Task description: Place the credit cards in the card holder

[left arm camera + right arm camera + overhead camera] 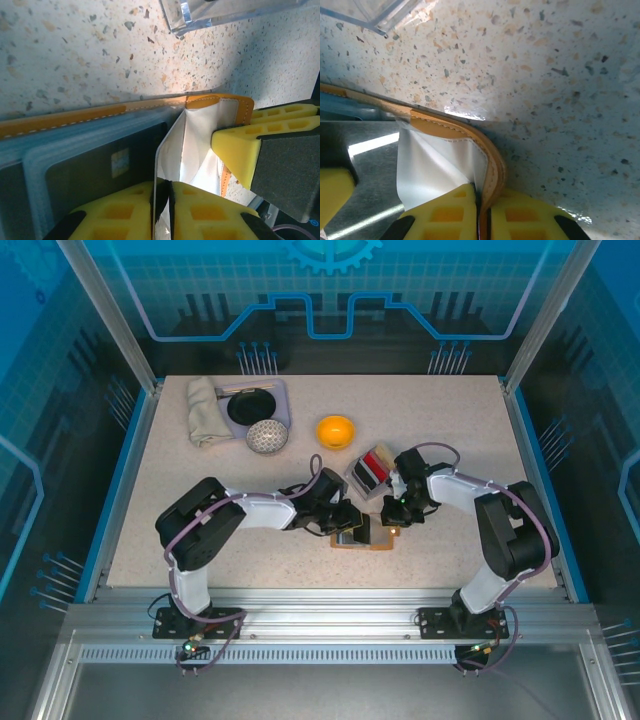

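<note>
The credit card (372, 177) is standing on its edge against the crumpled white-lined pocket (435, 162). Next, my left gripper lifts the card clear and hands it to my right gripper to be inserted.
The tan-orange card holder (365, 536) lies open on the table between both grippers. My left gripper (349, 521) (162, 187) is shut on a thin, pale, shiny credit card (168, 150) that stands on edge at the mouth of the white-lined pocket (200, 145). A black card (100, 167) sits in a clear pocket to the left. My right gripper (392, 512) (482, 195) is shut on the card holder's (470, 131) leather edge and holds the white lining (435, 165) apart. More credit cards (375, 464), red and black, stand in the grey slotted tray (357, 476).
An orange bowl (335, 430) sits behind the tray. At the back left are a folded cloth (204, 410), a black dish on a pale tray (252, 405) and a grey mesh ball (267, 437). Speckled tabletop (200, 470) lies bare left of the arms.
</note>
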Available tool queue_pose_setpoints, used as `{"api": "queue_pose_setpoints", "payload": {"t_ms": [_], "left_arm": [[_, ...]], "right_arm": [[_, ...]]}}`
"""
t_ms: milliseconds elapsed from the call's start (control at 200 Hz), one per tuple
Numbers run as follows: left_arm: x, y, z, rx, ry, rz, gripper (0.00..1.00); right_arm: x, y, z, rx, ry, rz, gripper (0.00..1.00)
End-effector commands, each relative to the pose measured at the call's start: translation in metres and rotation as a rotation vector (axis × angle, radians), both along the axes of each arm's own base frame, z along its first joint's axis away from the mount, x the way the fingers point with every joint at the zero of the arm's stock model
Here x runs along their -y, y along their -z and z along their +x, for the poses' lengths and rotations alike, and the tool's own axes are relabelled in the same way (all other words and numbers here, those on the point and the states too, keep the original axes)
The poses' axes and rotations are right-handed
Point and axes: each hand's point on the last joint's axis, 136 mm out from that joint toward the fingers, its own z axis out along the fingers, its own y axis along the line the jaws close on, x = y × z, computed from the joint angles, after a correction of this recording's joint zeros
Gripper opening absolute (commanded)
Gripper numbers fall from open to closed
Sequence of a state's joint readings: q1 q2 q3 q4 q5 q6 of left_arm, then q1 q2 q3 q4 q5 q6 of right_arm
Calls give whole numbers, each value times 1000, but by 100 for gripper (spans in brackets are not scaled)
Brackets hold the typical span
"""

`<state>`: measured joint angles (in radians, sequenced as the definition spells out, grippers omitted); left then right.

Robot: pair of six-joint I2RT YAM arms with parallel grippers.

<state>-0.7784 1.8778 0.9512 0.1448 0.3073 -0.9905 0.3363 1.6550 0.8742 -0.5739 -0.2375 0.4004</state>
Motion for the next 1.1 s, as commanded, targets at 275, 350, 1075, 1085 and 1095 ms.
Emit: {"api": "queue_pose_setpoints", "payload": {"t_ms": [275,350,1075,1085,1095], "left_arm": [[-45,35,-34,-91,26,266,28],[-46,32,-34,-86,26,272,28],[-33,45,-38,-104,47,182,0],[-32,45,-39,-102,48,169,0],[-31,45,-39,-106,47,156,0]], "right_arm": [[4,18,-21,-82,-16,-28,12],[4,19,-21,-85,-18,-27,12],[-2,21,-22,-92,-29,7,13],[-2,20,-22,-90,-28,7,13],[-2,20,-22,-91,-29,7,13]]}}
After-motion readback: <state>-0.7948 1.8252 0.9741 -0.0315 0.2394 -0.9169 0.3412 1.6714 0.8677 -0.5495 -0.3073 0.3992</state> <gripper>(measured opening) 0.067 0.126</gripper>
